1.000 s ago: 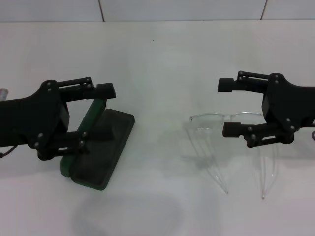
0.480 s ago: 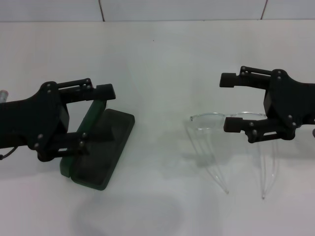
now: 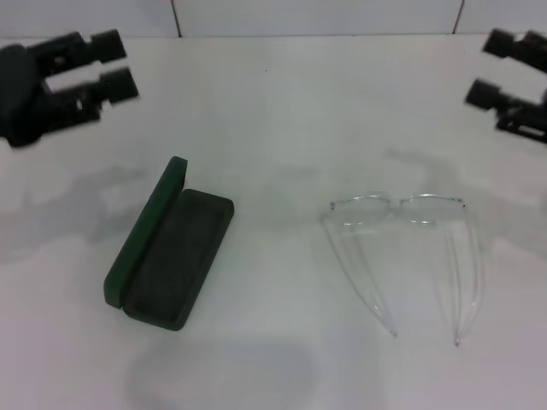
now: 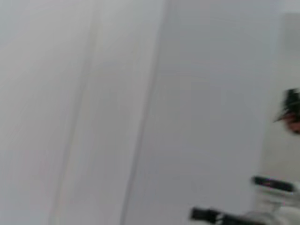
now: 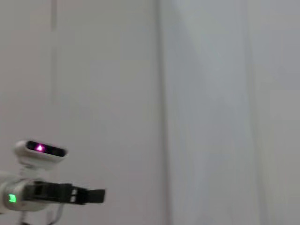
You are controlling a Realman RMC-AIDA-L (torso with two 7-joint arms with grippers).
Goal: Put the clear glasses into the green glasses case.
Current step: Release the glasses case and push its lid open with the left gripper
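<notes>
The green glasses case (image 3: 181,258) is far away from the clear glasses, so next my left gripper grabs the case by its lid (image 3: 156,215) and moves it toward the glasses first.
The green glasses case (image 3: 171,256) lies open on the white table, left of centre, its lid standing along its left side and its dark inside bare. To its right the clear glasses (image 3: 397,205) rest on the table, both temple arms unfolded toward the near edge. My left gripper (image 3: 118,62) hangs open at the far left, well behind the case, with nothing in it. At the far right edge my right gripper (image 3: 489,67) is open too, behind and to the right of the glasses, touching neither. Both wrist views face pale walls and show neither object.
A white table (image 3: 282,128) carries only the case and glasses; a tiled wall (image 3: 316,15) runs behind it. In the right wrist view a black gripper finger (image 5: 70,193) and a white unit with a pink light (image 5: 40,149) appear farther off.
Both arms rose and swung back and outward, the left away from the case, the right away from the glasses. Case and glasses have not moved.
</notes>
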